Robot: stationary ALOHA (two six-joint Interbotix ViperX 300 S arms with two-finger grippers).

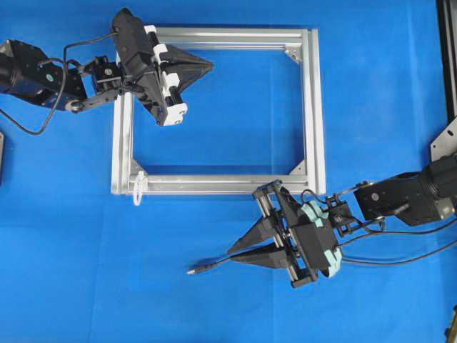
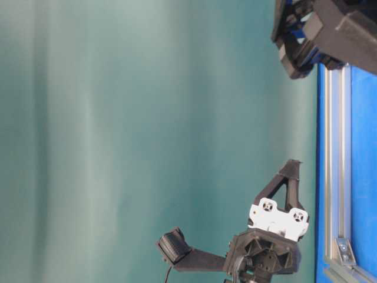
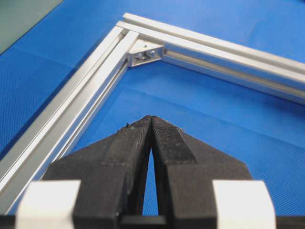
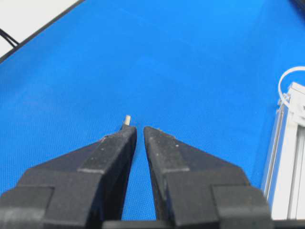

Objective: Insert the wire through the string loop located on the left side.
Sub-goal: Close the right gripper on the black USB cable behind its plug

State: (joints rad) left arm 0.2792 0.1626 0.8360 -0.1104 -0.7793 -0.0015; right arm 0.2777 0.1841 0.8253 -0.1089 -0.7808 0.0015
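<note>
The grey plug (image 1: 203,268) lies free in line with my right gripper's fingers. The gripper keeps going down with its fingers opening around the wire (image 1: 223,260), and then closes behind the plug.
The wire (image 1: 211,266) is a thin black cable lying on the blue cloth, its small grey plug tip (image 1: 191,271) pointing left. My right gripper (image 1: 232,255) hovers over it with the jaws a narrow gap apart and only cloth between them. In the right wrist view the plug tip (image 4: 127,119) peeks out past the left finger of the gripper (image 4: 140,129). The white string loop (image 1: 138,189) hangs at the aluminium frame's (image 1: 310,107) lower left corner and shows as a loop (image 4: 288,81) at the right. My left gripper (image 1: 211,66) is shut and empty over the frame's top left.
The silver frame (image 3: 95,81) lies flat on the cloth with corner brackets (image 3: 145,55) inside its corners. A dark rail (image 1: 448,57) runs along the right edge. The robot arms' thicker black cables (image 1: 400,261) trail on the left and the right.
</note>
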